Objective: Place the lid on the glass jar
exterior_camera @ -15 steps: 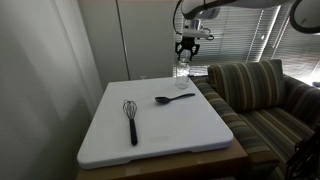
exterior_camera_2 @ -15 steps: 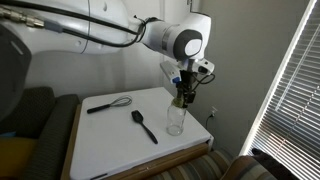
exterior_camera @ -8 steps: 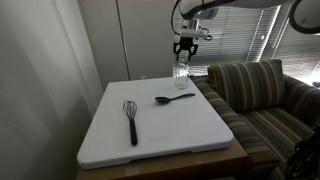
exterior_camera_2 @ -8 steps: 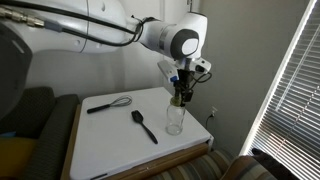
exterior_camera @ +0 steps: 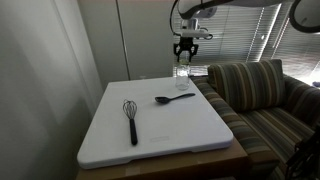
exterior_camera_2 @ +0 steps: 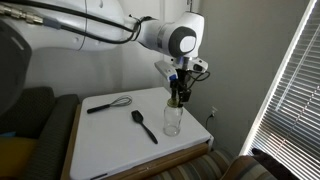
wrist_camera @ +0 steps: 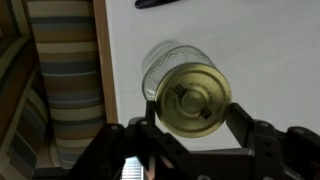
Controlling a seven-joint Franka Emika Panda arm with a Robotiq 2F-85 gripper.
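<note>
I should keep sliding the glass jar (exterior_camera_2: 173,108) a little toward my base by its gold lid (wrist_camera: 193,100) with my gripper, and then let go. The lid already sits on the upright glass jar.
The glass jar (exterior_camera_2: 173,120) stands upright on the white table near its far edge; it also shows in an exterior view (exterior_camera: 181,75) and in the wrist view (wrist_camera: 165,62). My gripper (wrist_camera: 190,118) is shut on the gold lid (wrist_camera: 193,100), which already sits on top of the jar. In both exterior views the gripper (exterior_camera: 186,50) (exterior_camera_2: 179,95) hangs straight over the jar, and the gold lid can be seen on top of the jar, most clearly in the second.
A black spoon (exterior_camera: 172,98) (exterior_camera_2: 143,124) and a whisk (exterior_camera: 130,116) (exterior_camera_2: 107,104) lie on the white table (exterior_camera: 190,135). A striped sofa (exterior_camera: 262,95) stands beside the table. A wall and window blinds are close behind the jar.
The gripper has slid the jar with its lid slightly across the table. Nothing else has moved.
</note>
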